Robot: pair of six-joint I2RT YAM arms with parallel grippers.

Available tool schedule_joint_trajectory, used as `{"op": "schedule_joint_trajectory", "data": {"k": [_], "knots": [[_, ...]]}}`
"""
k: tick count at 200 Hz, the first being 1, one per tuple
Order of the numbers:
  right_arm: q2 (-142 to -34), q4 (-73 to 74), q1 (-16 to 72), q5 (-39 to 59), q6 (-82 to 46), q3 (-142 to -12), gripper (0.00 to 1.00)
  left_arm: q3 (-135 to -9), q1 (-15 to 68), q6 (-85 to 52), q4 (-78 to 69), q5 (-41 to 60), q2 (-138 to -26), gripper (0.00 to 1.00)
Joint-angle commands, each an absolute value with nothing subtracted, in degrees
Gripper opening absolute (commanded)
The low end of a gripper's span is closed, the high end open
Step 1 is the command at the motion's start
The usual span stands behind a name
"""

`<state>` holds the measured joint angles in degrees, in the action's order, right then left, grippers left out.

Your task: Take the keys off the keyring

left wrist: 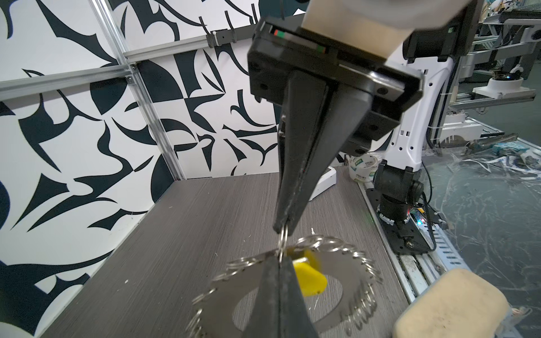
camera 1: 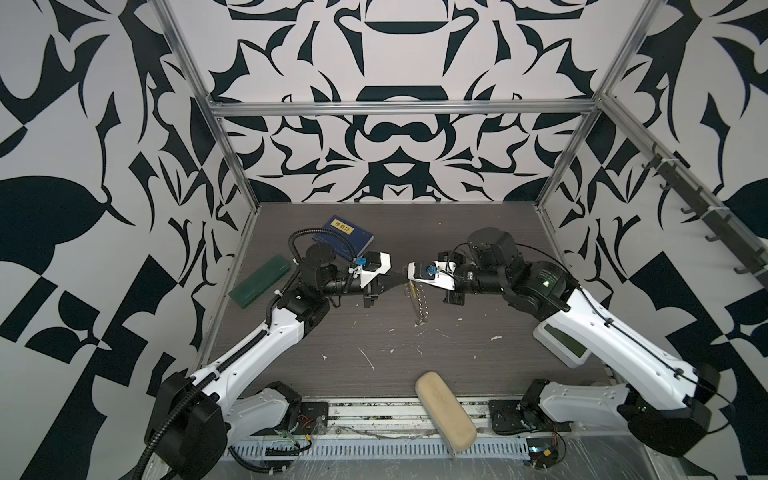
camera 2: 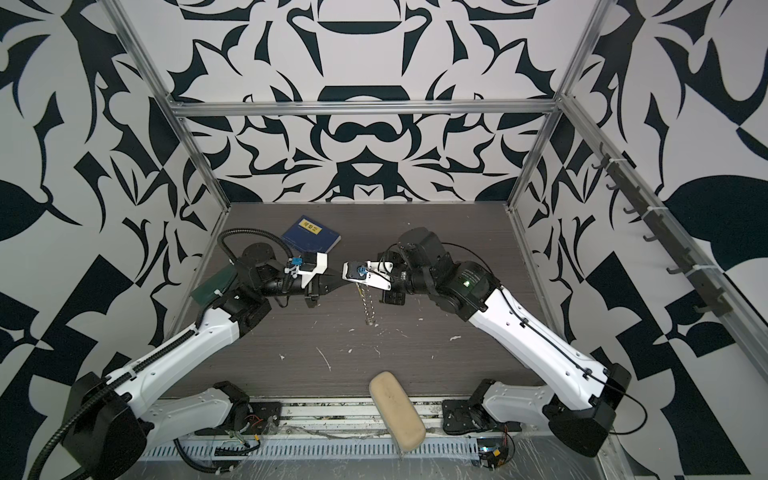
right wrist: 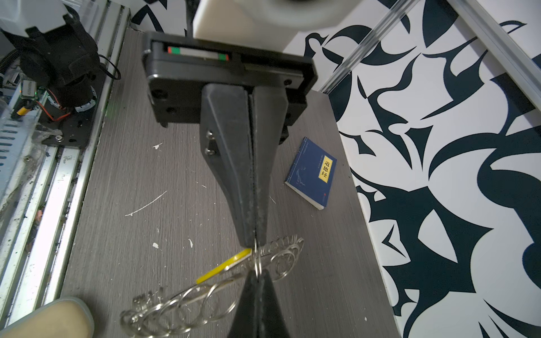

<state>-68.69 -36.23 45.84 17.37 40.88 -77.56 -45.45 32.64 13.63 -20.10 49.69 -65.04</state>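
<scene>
My two grippers are both pinching the same silver split ring [right wrist: 257, 262], so next my right gripper lets go and moves away while my left gripper keeps holding the split ring.
Both grippers meet tip to tip above the table's middle. The keyring [left wrist: 345, 272], a flat grey disc fringed with wire rings, hangs below them, edge-on in both top views [camera 1: 419, 305] [camera 2: 365, 305], its lowest edge well clear of the table. The keys, a yellow tag [left wrist: 310, 279] [right wrist: 225, 266], lie against the disc's upper part. A small silver split ring [left wrist: 283, 240] [right wrist: 257, 259] spans the gap between the tips. My left gripper [left wrist: 279, 262] [camera 1: 401, 279] is shut on that ring. My right gripper [right wrist: 257, 273] [camera 1: 411, 279] is shut on it from the opposite side.
A blue book [camera 1: 347, 235] lies at the back left, with a green case [camera 1: 259, 282] by the left wall. A beige pad [camera 1: 446, 413] overhangs the front edge. A white device [camera 1: 561, 340] sits under the right arm. White scraps [camera 1: 368, 359] dot the table.
</scene>
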Motion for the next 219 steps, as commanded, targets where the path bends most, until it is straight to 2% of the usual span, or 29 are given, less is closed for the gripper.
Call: {"op": "schedule_joint_trajectory", "data": {"k": [1, 53, 105, 219], "knots": [[-66.32, -31.45, 45.92, 18.59, 39.96, -78.7, 0.0, -47.15, 32.78, 15.12, -14.82, 46.08, -63.17, 0.0], [-61.7, -23.2, 44.82, 19.95, 34.18, -69.44, 0.0, -52.55, 32.78, 16.94, -3.05, 39.03, -62.18, 0.0], [-60.2, -15.06, 44.3, 20.31, 28.22, -61.5, 0.0, -56.28, 32.78, 14.88, -2.56, 38.43, -62.53, 0.0], [-61.69, -10.58, 43.77, 19.81, 26.27, -59.98, 0.0, -58.25, 33.05, 13.24, -2.29, 39.08, -63.32, 0.0]]}}
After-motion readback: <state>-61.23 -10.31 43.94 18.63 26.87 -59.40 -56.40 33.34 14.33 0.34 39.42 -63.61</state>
